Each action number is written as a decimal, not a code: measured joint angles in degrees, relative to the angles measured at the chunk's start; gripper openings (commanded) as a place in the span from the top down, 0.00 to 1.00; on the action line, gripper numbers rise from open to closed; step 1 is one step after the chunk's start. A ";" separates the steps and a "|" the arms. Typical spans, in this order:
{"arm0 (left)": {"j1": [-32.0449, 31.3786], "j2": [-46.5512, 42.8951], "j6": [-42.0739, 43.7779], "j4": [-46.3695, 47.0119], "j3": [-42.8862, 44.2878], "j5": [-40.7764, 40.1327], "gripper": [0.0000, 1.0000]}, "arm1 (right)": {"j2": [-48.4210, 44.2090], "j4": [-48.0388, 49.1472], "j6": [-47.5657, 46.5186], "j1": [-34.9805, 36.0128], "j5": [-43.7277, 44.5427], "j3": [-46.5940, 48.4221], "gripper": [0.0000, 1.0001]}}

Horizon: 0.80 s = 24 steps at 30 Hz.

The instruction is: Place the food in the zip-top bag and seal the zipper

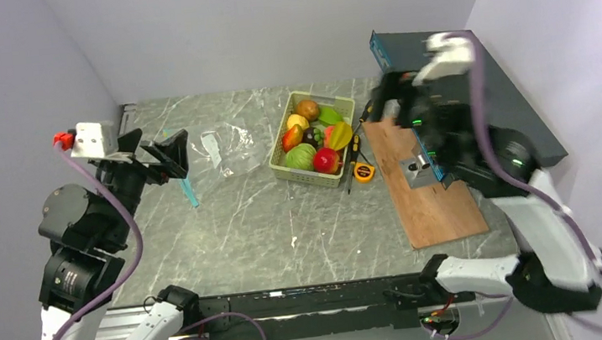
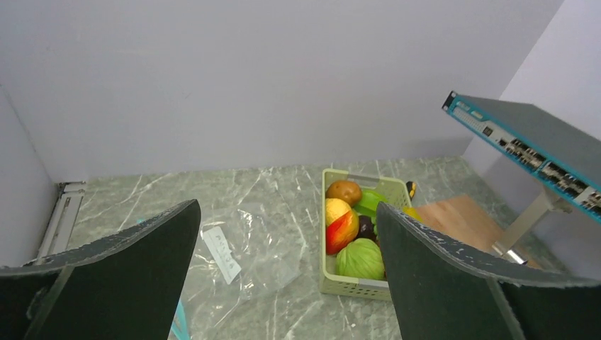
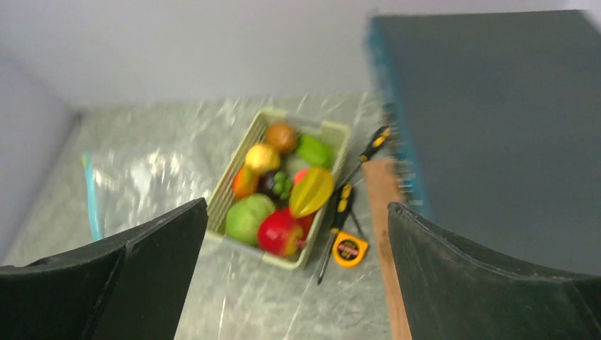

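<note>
The light blue zipper (image 1: 191, 197) sits free of the basket by my open left gripper, so I should continue to descend toward the bag's opening (image 1: 186, 184) until my fingers grasp it.
The food (image 1: 315, 135) is several glossy toy fruits and vegetables piled in a pale green basket (image 1: 291, 171). It also shows in the left wrist view (image 2: 361, 258) and the right wrist view (image 3: 281, 230). The clear zip-top bag (image 1: 228, 148) lies flat on the table left of the basket, and its light blue zipper (image 1: 189, 190) points toward the near left. My left gripper (image 1: 162, 151) is open and empty, raised above the bag's left side (image 2: 241, 244). My right gripper (image 1: 383, 98) is open and empty, raised to the right of the basket; it looks blurred.
A yellow tape measure (image 1: 363, 172) and screwdrivers (image 3: 336, 212) lie just right of the basket. A wooden board (image 1: 421, 183) lies further right. A dark network switch (image 1: 390, 47) stands tilted along the right wall. Grey walls close the back and sides.
</note>
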 measured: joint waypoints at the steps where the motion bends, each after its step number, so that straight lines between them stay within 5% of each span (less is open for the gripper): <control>1: 0.00 0.35 0.13 0.02 -0.26 -0.09 0.00 | 2.62 -1.07 -0.28 5.42 3.58 0.68 0.00; 4: 0.00 1.46 0.98 0.04 -1.40 -0.72 0.00 | 11.08 -0.26 -2.97 20.70 12.79 1.55 0.00; 7: 0.00 2.54 2.82 1.03 -3.06 -2.64 0.00 | 18.34 2.43 -6.51 26.91 12.85 -0.39 0.00; 24: 0.02 -2.34 15.26 13.44 -27.56 -14.19 0.00 | 26.56 22.58 -6.93 23.71 -5.31 -18.93 0.01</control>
